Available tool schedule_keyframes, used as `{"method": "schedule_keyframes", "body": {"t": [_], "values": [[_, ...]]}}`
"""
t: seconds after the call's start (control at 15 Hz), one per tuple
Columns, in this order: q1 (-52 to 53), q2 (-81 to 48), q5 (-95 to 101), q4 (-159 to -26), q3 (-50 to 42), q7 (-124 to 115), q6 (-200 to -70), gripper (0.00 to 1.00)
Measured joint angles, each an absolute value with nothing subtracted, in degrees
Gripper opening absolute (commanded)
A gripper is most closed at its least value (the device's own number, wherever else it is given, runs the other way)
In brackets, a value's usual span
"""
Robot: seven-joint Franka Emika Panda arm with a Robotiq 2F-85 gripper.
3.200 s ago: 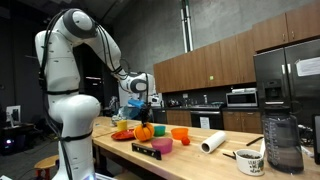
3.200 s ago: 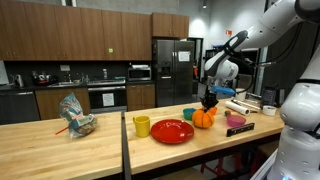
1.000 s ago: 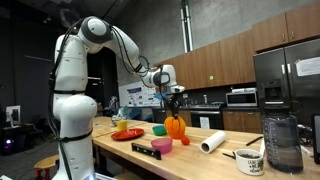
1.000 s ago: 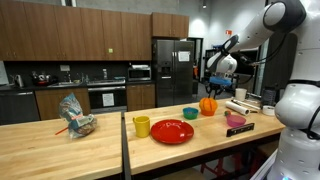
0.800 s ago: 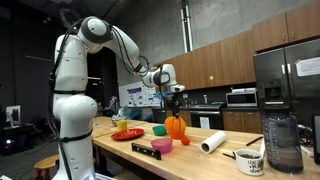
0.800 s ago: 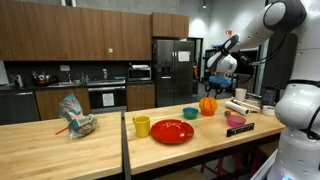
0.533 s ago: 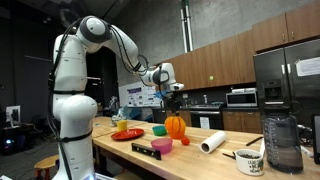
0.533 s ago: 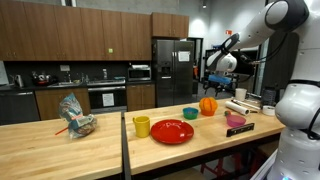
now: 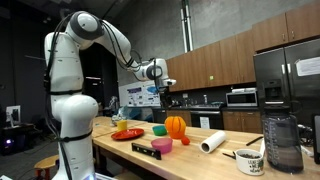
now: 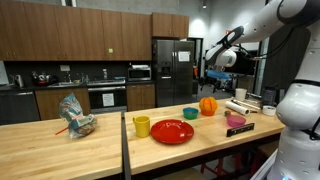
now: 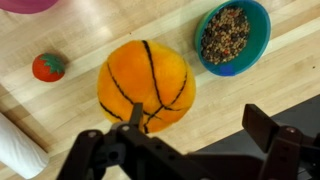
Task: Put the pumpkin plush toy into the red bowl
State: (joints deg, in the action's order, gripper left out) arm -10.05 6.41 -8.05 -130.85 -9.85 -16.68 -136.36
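The pumpkin plush toy (image 9: 176,127) is off to one side below my open gripper. I should center my gripper over its middle (image 11: 148,88) and bring the fingers down around it.
The pumpkin plush toy (image 11: 146,85), round and orange with dark rib lines, rests in the orange bowl on the wooden counter, seen in both exterior views (image 9: 175,126) (image 10: 208,105). The orange bowl shows beneath the plush. My gripper (image 11: 200,125) hangs above the plush and to one side, open, with nothing between its fingers (image 11: 265,125). In both exterior views the gripper (image 9: 167,86) (image 10: 210,76) is well clear above the plush.
A teal bowl of grains (image 11: 232,35) and a small red tomato toy (image 11: 47,66) flank the plush. A paper roll (image 10: 240,106), pink bowl (image 10: 237,121), red plate (image 10: 172,131), yellow cup (image 10: 141,126) and white cup (image 9: 160,130) stand on the counter.
The gripper opened, let go of the pumpkin plush and lifted up and away from it. The plush moved into the orange bowl.
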Motion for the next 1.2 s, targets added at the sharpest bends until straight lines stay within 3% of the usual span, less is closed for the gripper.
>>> {"method": "schedule_keyframes", "body": {"t": [0.53, 1.2], "values": [[-9.9, 13.6, -4.2, -134.2, -8.3, -13.1, -130.2, 1.0], [-12.4, 4.8, 12.9, -143.2, -6.8, -32.6, -152.5, 1.0]]}}
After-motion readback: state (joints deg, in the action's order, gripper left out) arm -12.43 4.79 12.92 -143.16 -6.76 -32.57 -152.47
